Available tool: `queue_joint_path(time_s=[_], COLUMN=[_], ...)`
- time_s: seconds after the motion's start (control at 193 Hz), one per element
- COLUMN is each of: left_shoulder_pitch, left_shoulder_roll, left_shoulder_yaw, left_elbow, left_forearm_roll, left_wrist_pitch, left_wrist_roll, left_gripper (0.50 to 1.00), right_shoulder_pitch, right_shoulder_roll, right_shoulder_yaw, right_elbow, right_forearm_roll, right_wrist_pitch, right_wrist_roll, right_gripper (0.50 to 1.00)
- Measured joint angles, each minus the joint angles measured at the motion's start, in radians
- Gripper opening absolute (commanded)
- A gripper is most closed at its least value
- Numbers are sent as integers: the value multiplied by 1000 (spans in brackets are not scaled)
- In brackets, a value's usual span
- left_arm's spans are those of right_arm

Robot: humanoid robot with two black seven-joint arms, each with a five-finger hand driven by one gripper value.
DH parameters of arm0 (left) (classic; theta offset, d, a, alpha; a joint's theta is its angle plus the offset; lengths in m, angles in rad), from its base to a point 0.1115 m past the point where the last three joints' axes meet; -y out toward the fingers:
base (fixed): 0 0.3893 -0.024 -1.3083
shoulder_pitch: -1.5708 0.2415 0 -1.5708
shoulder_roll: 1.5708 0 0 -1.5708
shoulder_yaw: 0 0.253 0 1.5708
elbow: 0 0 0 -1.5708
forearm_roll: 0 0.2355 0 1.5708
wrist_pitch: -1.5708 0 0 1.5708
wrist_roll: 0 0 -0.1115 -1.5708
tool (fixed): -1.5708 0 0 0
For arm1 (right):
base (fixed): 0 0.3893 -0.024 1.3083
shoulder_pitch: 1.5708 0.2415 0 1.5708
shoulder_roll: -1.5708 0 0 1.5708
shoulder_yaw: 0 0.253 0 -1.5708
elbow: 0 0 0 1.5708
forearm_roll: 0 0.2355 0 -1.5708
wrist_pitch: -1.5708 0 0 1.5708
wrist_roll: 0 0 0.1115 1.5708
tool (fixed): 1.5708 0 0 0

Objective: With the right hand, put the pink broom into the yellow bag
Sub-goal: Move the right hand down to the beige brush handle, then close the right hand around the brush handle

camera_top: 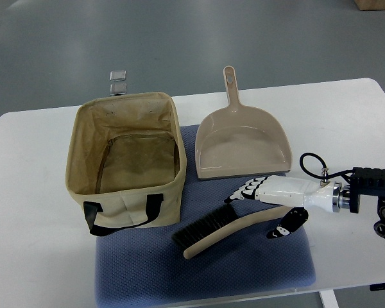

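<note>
The broom's handle (256, 219) will lean out past the bag's rim when I lower it in, because the pink broom looks longer than the yellow bag's opening (129, 146).
The broom (226, 230) is a small hand brush with a pale beige-pink handle and black bristles. It lies on the blue mat (244, 269), bristles to the left. The yellow-beige fabric bag (125, 163) stands open to its left, with black handles on the near side and nothing visible inside. My right hand (264, 204) comes in from the right edge and hovers over the handle end of the broom. Its fingers are spread and hold nothing, with the thumb (289, 224) just past the handle's end.
A beige dustpan (242, 141) lies behind the broom, handle pointing away. All of this rests on a white table (346, 122). A small clear object (118, 81) shows beyond the table's far edge. A black cable (311, 165) loops at my right wrist.
</note>
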Motion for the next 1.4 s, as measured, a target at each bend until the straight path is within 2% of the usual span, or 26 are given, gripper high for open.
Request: queue_joint_path(time_s=[0.275, 0.758, 0.825, 0.872, 0.934, 0.992, 1.402], left_shoulder_pitch=[0, 0, 0, 0, 0, 0, 0], left_shoulder_roll=[0, 0, 0, 0, 0, 0, 0], left_shoulder_yaw=[0, 0, 0, 0, 0, 0, 0], left_elbow=[0, 0, 0, 0, 0, 0, 0], left_forearm_roll=[0, 0, 0, 0, 0, 0, 0], left_wrist_pitch=[0, 0, 0, 0, 0, 0, 0], left_wrist_roll=[0, 0, 0, 0, 0, 0, 0], left_gripper=[1000, 1000, 1000, 1000, 1000, 1000, 1000], right_shoulder_pitch=[0, -1, -2, -2, -2, -2, 30], right_shoulder_roll=[-2, -2, -2, -2, -2, -2, -37], right_shoulder_yaw=[-22, -33, -36, -37, -38, -38, -19], right_elbow=[-6, -15, -15, -16, -17, -19, -27], right_forearm_roll=[-59, -104, -107, -110, -113, -114, -105], right_wrist_pitch=[-63, -74, -82, -85, -87, -90, -157], right_wrist_roll=[-55, -75, -75, -75, -75, -75, -75], right_gripper=[805, 758, 711, 637, 584, 500, 500])
